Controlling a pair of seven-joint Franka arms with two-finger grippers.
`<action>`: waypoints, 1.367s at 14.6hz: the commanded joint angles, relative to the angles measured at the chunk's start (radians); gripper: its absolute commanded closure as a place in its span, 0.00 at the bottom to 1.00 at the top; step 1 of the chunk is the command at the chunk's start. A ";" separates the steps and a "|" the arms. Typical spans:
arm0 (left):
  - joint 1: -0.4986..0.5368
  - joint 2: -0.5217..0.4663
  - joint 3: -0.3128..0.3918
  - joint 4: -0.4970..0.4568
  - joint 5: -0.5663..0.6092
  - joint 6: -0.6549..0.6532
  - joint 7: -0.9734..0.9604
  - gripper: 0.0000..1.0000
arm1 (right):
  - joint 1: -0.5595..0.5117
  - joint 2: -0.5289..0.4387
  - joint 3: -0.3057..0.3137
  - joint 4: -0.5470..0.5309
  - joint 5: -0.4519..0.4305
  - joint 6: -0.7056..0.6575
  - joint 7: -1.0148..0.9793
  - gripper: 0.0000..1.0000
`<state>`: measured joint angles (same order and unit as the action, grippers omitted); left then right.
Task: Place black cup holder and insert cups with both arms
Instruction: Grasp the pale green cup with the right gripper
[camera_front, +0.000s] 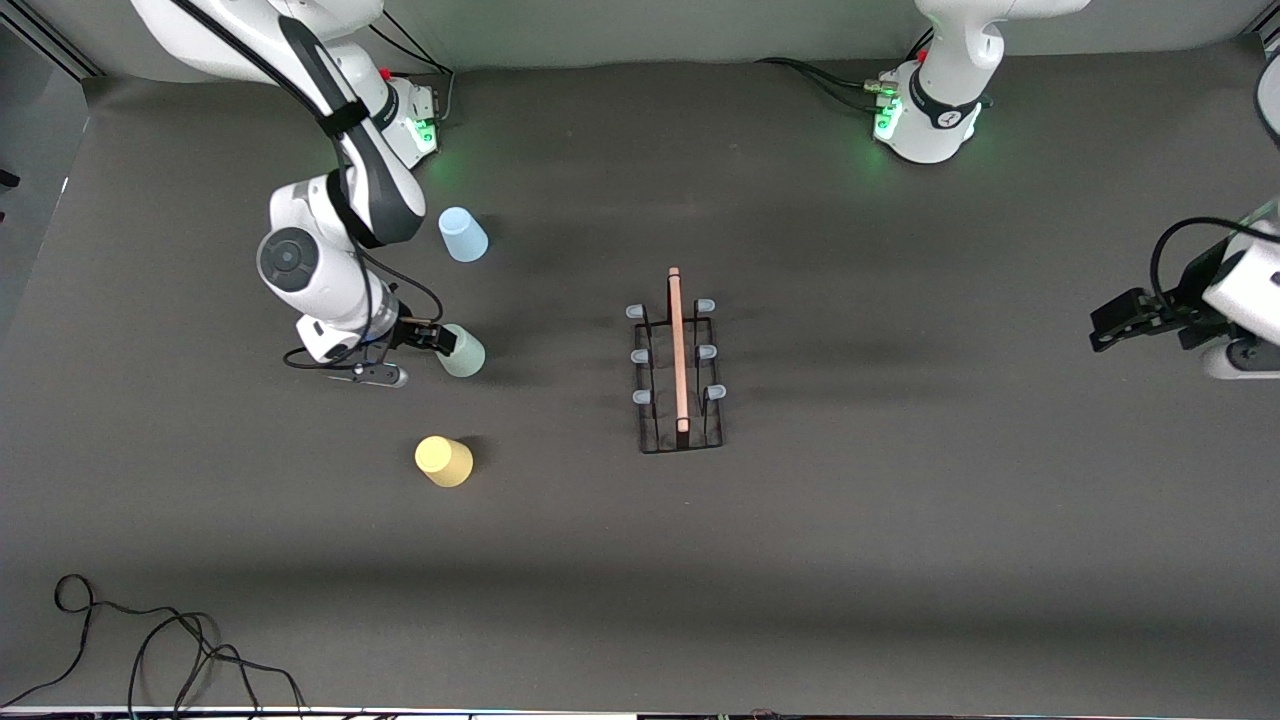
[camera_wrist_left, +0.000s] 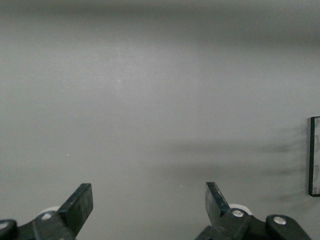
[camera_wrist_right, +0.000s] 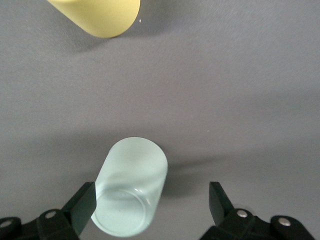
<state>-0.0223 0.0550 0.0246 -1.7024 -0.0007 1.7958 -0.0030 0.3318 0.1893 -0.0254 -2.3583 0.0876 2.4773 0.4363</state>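
Note:
The pale green cup's round base (camera_wrist_right: 120, 212) is facing up. So the cup's hidden hollow will slide over a peg of the holder when I lower the cup.
The black cup holder (camera_front: 680, 372) stands mid-table, its wooden rod handle on top and pale-tipped pegs along both sides. Three cups sit toward the right arm's end: light blue (camera_front: 463, 235), pale green (camera_front: 463, 352) and yellow (camera_front: 444, 461), the yellow nearest the front camera. My right gripper (camera_front: 405, 356) is low beside the pale green cup and open. In the right wrist view the pale green cup (camera_wrist_right: 131, 185) lies between the fingers, close against one finger (camera_wrist_right: 82, 205), and the yellow cup (camera_wrist_right: 100, 15) shows farther off. My left gripper (camera_front: 1105, 330) waits open over the left arm's end of the table.
A loose black cable (camera_front: 160, 650) lies at the table edge nearest the front camera, toward the right arm's end. The left wrist view shows my left gripper (camera_wrist_left: 149, 200) over bare grey table, with one edge of the holder (camera_wrist_left: 314, 155) just in view.

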 joint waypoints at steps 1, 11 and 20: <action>-0.025 0.035 -0.014 0.052 0.016 -0.041 0.017 0.00 | 0.056 0.032 -0.005 0.001 0.014 0.046 0.084 0.00; -0.031 0.049 -0.006 0.198 0.016 -0.234 0.075 0.00 | 0.061 0.042 -0.005 0.004 0.012 0.049 0.084 1.00; -0.016 0.031 -0.005 0.228 0.013 -0.299 0.097 0.00 | 0.064 -0.067 -0.002 0.230 0.014 -0.343 0.186 1.00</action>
<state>-0.0406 0.0845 0.0198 -1.5005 0.0002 1.5256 0.0706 0.3856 0.1446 -0.0277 -2.2265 0.0879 2.2727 0.5738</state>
